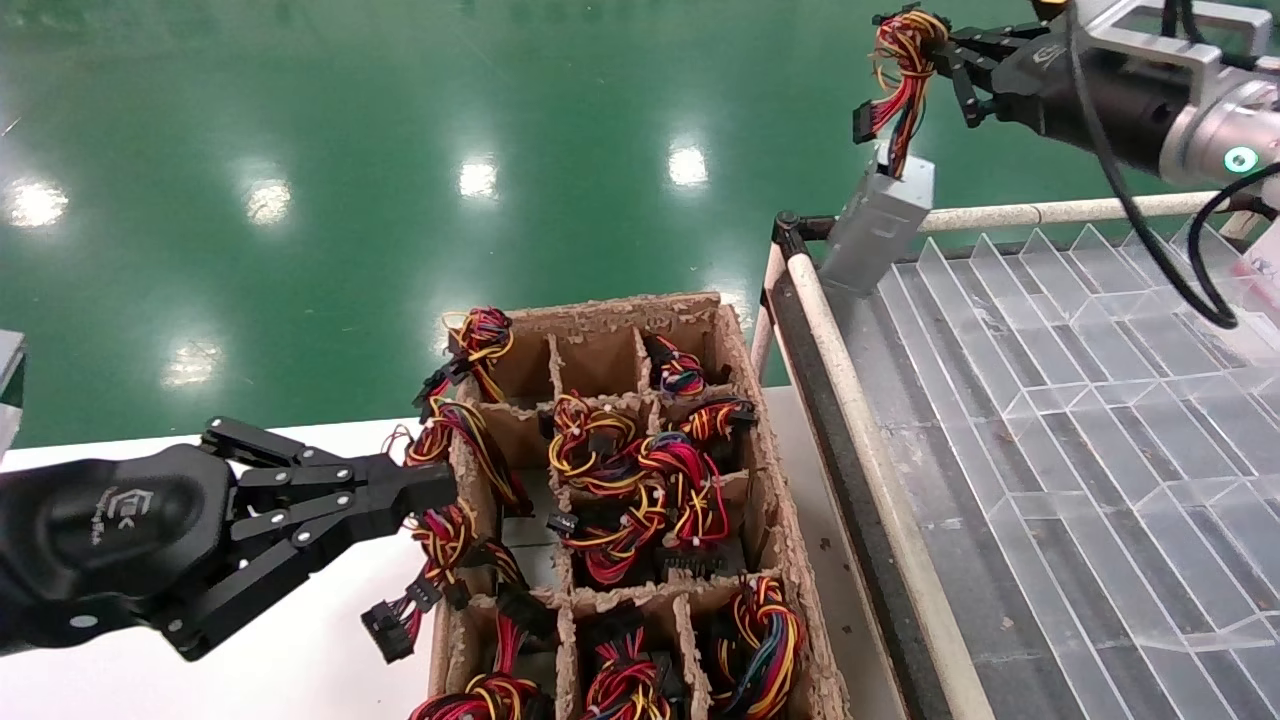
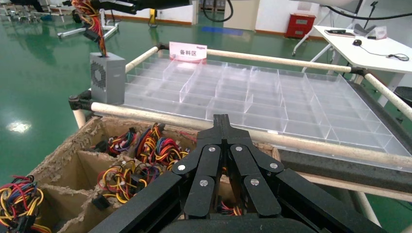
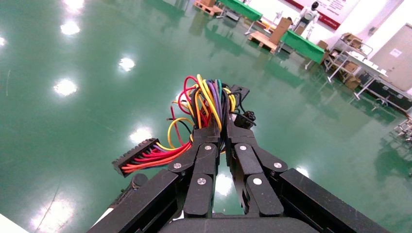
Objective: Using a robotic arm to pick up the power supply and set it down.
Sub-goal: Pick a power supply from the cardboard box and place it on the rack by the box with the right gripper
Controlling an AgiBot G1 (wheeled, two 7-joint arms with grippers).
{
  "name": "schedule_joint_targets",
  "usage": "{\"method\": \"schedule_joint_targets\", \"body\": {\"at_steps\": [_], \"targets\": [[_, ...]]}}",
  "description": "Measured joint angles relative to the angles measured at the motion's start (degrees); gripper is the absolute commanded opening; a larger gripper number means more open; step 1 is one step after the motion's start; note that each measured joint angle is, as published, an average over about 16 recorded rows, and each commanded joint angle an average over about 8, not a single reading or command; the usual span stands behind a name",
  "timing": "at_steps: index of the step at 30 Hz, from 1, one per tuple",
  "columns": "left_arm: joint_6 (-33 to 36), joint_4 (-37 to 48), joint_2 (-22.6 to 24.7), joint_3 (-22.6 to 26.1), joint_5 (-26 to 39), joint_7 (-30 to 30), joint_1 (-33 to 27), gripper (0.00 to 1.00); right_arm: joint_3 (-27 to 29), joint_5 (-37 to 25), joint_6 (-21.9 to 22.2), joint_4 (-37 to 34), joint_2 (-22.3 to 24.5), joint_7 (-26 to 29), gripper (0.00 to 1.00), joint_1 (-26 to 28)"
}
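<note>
The power supply [image 1: 882,226] is hanging inside the rails above the tray's empty corner [image 1: 859,307], so the robot's right gripper goes on lowering it until it stands there and then lets go of the wires.
The power supply [image 1: 880,225], a small grey metal box, hangs by its red, yellow and black wire bundle [image 1: 905,60] above the far left corner of the clear divided tray [image 1: 1080,400]. My right gripper [image 1: 935,45], with the silver wrist block and green light, is shut on those wires [image 3: 206,97], which pass between its fingertips [image 3: 221,128]. From the left wrist view the power supply hangs just inside the tray's corner rails. My left gripper [image 1: 440,490] is shut and holds nothing, its tip [image 2: 221,121] at the cardboard box's left wall.
A cardboard box [image 1: 770,500] with divider cells holds several more wire bundles and units. A white pipe rail [image 1: 870,440] frames the tray. A white label card [image 2: 187,51] stands at the tray's far edge. Beyond is the green floor.
</note>
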Motion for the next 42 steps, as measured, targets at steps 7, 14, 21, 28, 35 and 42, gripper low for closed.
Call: {"method": "schedule_joint_targets", "body": {"at_steps": [7,14,21,28,35,42], "targets": [[0.00,0.00,0.00,0.00,0.00,0.00,0.00,0.00,0.24,0.44,0.82,-2.91,-2.71,-2.18,0.00,-0.08],[0.00,0.00,0.00,0.00,0.00,0.00,0.00,0.00,-0.02,0.15,1.75,-5.57,-5.43,-4.04,0.00,-0.21],[0.00,0.00,0.00,0.00,0.00,0.00,0.00,0.00,-0.73,-0.87,2.64,-7.22,-7.03,-5.94,0.50,0.19],[0.00,0.00,0.00,0.00,0.00,0.00,0.00,0.00,-1.35,-1.80,3.02,-7.97,-7.71,-7.42,1.00,0.91],[0.00,0.00,0.00,0.00,0.00,0.00,0.00,0.00,-1.77,-2.39,2.70,-8.46,-7.99,-8.10,1.00,1.63],[0.00,0.00,0.00,0.00,0.00,0.00,0.00,0.00,-2.80,-3.84,2.38,-9.08,-8.50,-8.25,1.00,2.43]]}}
